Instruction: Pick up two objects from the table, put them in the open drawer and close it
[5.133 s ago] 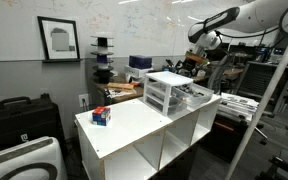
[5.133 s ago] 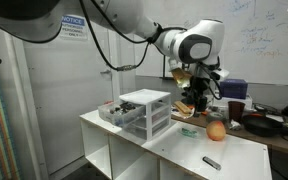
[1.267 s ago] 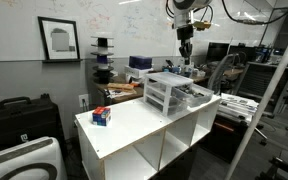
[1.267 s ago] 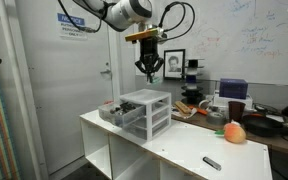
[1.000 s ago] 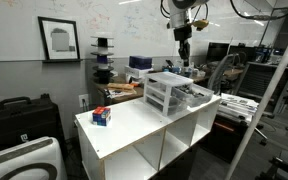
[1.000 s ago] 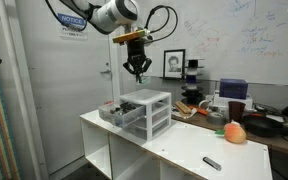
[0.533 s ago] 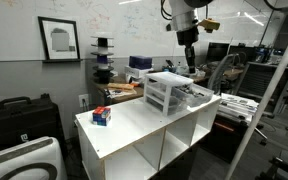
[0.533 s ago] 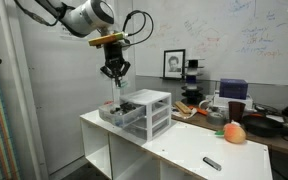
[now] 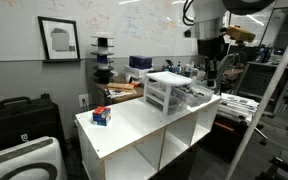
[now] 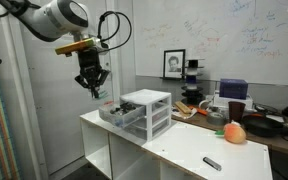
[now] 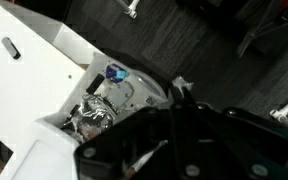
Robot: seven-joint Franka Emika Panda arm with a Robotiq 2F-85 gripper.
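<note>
The held item needs to swing back over the drawer's contents (image 11: 96, 110) and go down inside, because my gripper hangs tilted past the open drawer's front end (image 11: 152, 86), above the floor.
The white table (image 9: 134, 128) (image 10: 174, 145) carries the small drawer chest (image 9: 164, 90) (image 10: 149, 110). Its top drawer (image 9: 195, 96) (image 10: 112, 112) stands pulled out. In the wrist view the drawer (image 11: 136, 94) holds a blue-capped item (image 11: 115, 72) and a crinkly silvery thing (image 11: 96, 118). My gripper (image 9: 210, 68) (image 10: 92, 87) (image 11: 177, 92) hangs shut just beyond and above the drawer's front end, with a small clear, greenish plastic packet at its fingertips. On the tabletop lie a peach-coloured fruit (image 10: 234, 131), a black USB stick (image 10: 212, 162) (image 11: 11, 47) and a small red-and-blue object (image 9: 101, 116).
Open square compartments fill the table's front (image 9: 154, 155). A whiteboard wall, a framed picture (image 9: 58, 38) and cluttered benches stand behind. A black case (image 9: 19, 115) and a white appliance (image 9: 24, 160) sit on the floor beside the table.
The arm has swung from above the drawer chest out past the open drawer's front end and come higher. The gripper has shut on the packet. The table's USB stick has not moved, but the packet has been lifted off the tabletop and the peach-coloured fruit has shifted.
</note>
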